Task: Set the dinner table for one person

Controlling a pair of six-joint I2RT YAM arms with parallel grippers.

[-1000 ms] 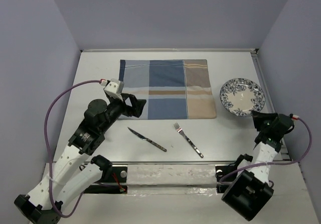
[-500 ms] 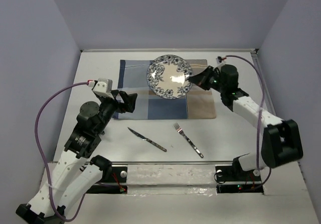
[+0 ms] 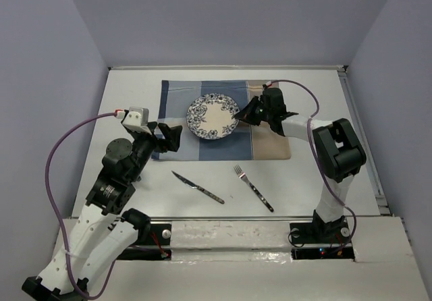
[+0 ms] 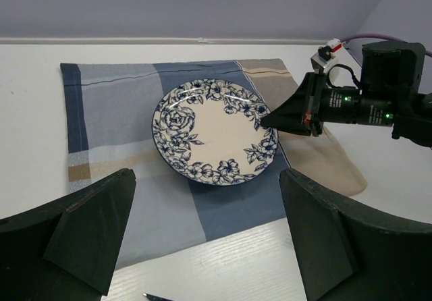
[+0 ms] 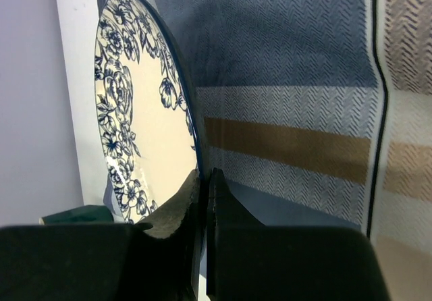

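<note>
I can see the plate (image 3: 212, 116) hanging face up within the edges of the striped cloth (image 3: 214, 150), so my right gripper keeps lowering it until it rests there.
A cream plate (image 3: 212, 117) with a blue flower rim hangs over the blue-and-tan striped cloth (image 3: 266, 142), which lies on the white dinner table (image 3: 135, 98). My right gripper (image 3: 244, 114) is shut on the plate's right rim; in the right wrist view the fingertips (image 5: 214, 183) pinch the rim of the plate (image 5: 135, 146), which casts a shadow on the cloth (image 5: 297, 78). My left gripper (image 3: 171, 138) stands open at the cloth's left edge, holding nothing. From the left wrist, the plate (image 4: 214, 131) and the right gripper (image 4: 270, 120) show beyond its fingers (image 4: 324, 240).
A knife (image 3: 197, 187) and a fork (image 3: 253, 187) lie on the bare tabletop in front of the cloth. Grey walls close the table on the left, back and right. A metal rail (image 3: 223, 233) runs along the near edge.
The right arm took the plate from the table's right side and carried it left over the cloth, lower now than half a second ago. The left arm shifted slightly left.
</note>
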